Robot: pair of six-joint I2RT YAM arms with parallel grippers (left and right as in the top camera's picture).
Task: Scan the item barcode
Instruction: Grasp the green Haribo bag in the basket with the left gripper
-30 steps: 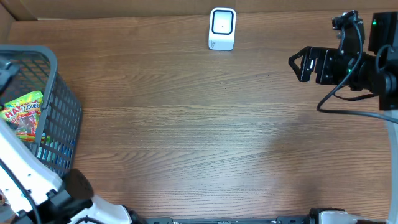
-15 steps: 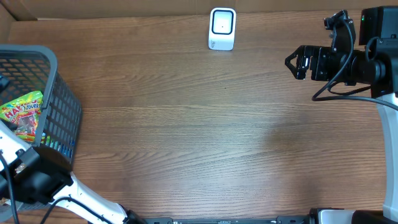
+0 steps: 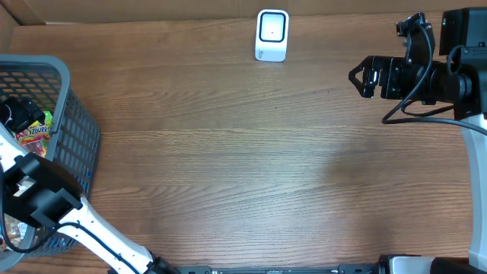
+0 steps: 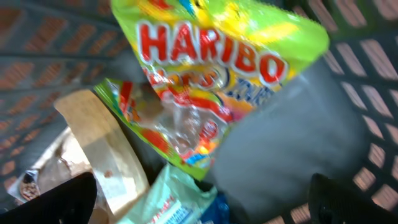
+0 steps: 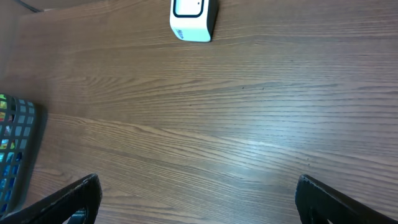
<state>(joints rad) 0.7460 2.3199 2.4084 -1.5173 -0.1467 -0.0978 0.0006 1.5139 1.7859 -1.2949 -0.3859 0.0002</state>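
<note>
My left gripper is going down, and the Haribo bag's lettered end (image 4: 211, 48) lies clear of the other packets, so the gripper should keep lowering toward that end (image 4: 214, 56) until its open fingers are on either side of it.
A green and yellow Haribo sweets bag (image 4: 211, 68) lies on top of other packets inside the grey wire basket (image 3: 72, 137) at the table's left edge. In the overhead view my left gripper (image 3: 21, 116) hangs over the bag (image 3: 38, 131) and hides most of it. Seen from the left wrist, that gripper (image 4: 202, 200) is open, just above the packets, with nothing between its fingers. No barcode shows on the bag. The white scanner (image 3: 272, 35) stands at the table's far edge. My right gripper (image 3: 361, 76) hovers open at the right, well above the wood (image 5: 199, 199).
Under the Haribo bag lie a brown paper packet (image 4: 99, 143), a pale green packet (image 4: 174, 199) and a blue one (image 4: 214, 208). The basket's corner (image 5: 15, 143) and the scanner (image 5: 193, 17) also show in the right wrist view.
My left arm has moved down into the basket, and its gripper now covers most of the Haribo bag. The right arm shifted slightly left early on, then stayed still.
</note>
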